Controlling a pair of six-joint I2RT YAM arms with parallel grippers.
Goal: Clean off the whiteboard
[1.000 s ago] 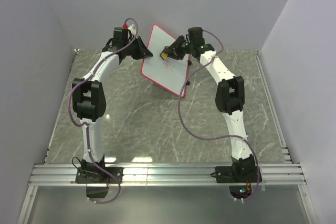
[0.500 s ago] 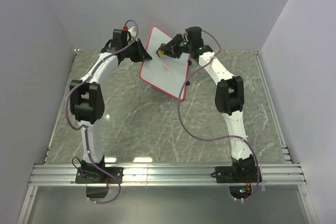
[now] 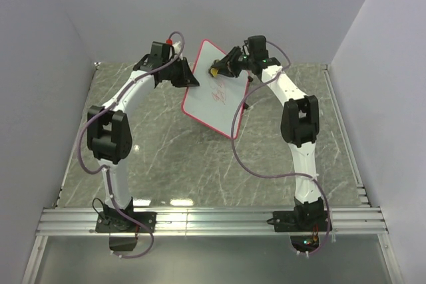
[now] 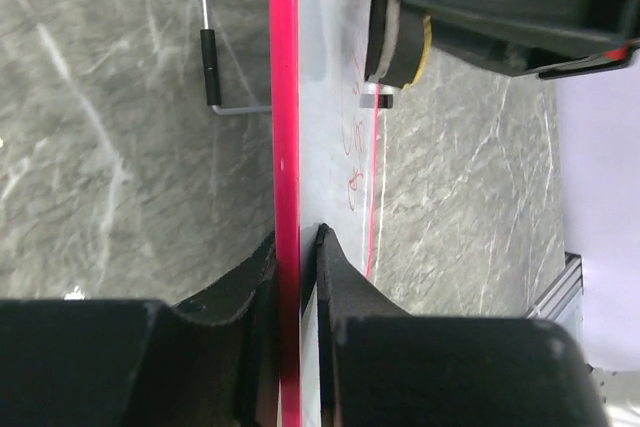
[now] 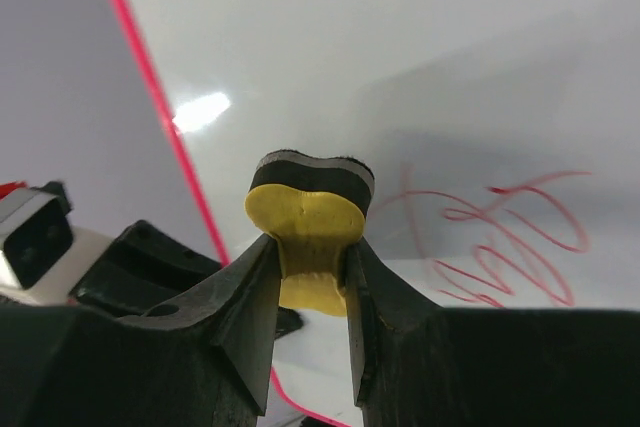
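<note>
The eraser (image 3: 213,71) sits past the red scribbles, near the whiteboard's rim by my left gripper. Next, my right gripper sweeps it back down across the scribbles (image 3: 218,91).
The whiteboard (image 3: 216,91), white with a thin red rim and red scribbles (image 3: 221,95), is held up off the table, tilted. My left gripper (image 3: 192,79) is shut on its left edge; in the left wrist view the red rim (image 4: 284,147) runs between the jaws. My right gripper (image 3: 219,68) is shut on the yellow eraser (image 5: 305,232), whose black felt face (image 5: 310,173) is against or very near the board, just behind the red scribbles (image 5: 500,237). The eraser (image 4: 400,37) also shows edge-on in the left wrist view, at the board's face.
The grey marble table (image 3: 166,157) is walled at left, back and right. A thin metal kickstand rod (image 4: 208,57) sticks out behind the board. A metal rail (image 3: 213,221) runs along the near edge by the arm bases.
Both arms have shifted right with the board. The eraser has moved from the scribbles up toward the board's upper left part. The scribbles still show.
</note>
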